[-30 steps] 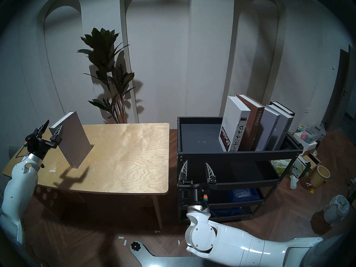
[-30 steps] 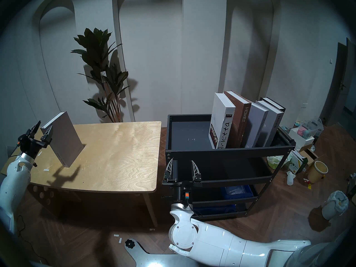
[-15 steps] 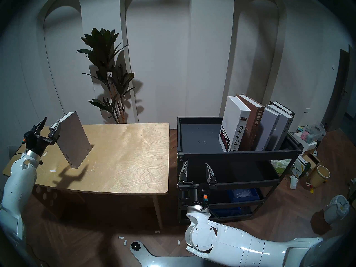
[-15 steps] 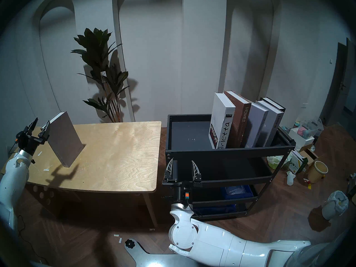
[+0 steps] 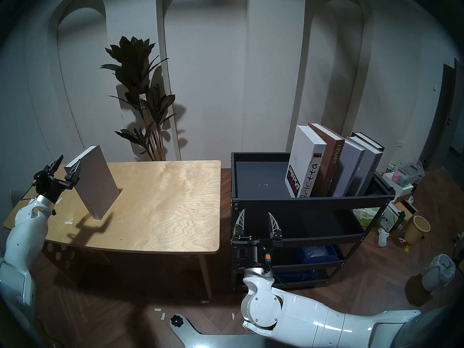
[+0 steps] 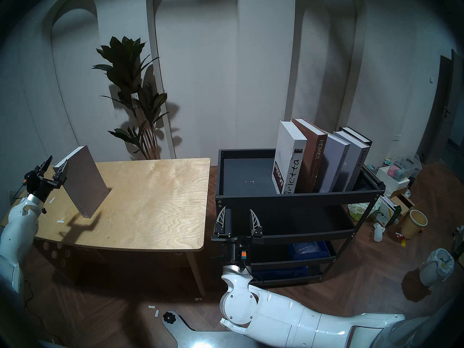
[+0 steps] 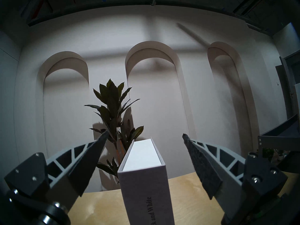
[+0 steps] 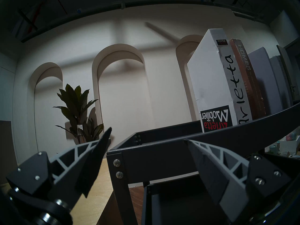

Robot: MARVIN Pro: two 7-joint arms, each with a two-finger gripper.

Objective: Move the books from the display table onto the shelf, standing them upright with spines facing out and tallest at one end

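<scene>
I expect the grey book to keep its covers (image 5: pixel 104 181) shut when I lift and tilt it, because the grey book's spine (image 7: pixel 145 194) is between my left gripper's fingers.
A grey book (image 5: pixel 96 181) marked "Black and White" stands upright on the display table (image 5: pixel 163 201), near its left end. My left gripper (image 5: pixel 66 165) is open at the book's near top corner. In the left wrist view the book's spine (image 7: pixel 146 179) sits between the spread fingers of my left gripper (image 7: pixel 144 135), with gaps on both sides. Several books stand upright at the right end of the shelf (image 5: pixel 311 203), among them the white "Arletta" (image 5: pixel 305 161) and the brown "HOMES" (image 5: pixel 331 164). My right gripper (image 5: pixel 256 213) hangs open and empty before the shelf's front left corner (image 8: pixel 120 156).
A tall potted plant (image 5: pixel 143 101) stands behind the table by the arched wall. Boxes (image 5: pixel 401 179), a yellow bucket (image 5: pixel 416 229) and a white waste bin (image 5: pixel 438 273) crowd the floor right of the shelf. The shelf's left half holds no books.
My left gripper drew slightly away to the left, then came back a little toward the book. The book, the shelved books and the right arm have not moved.
</scene>
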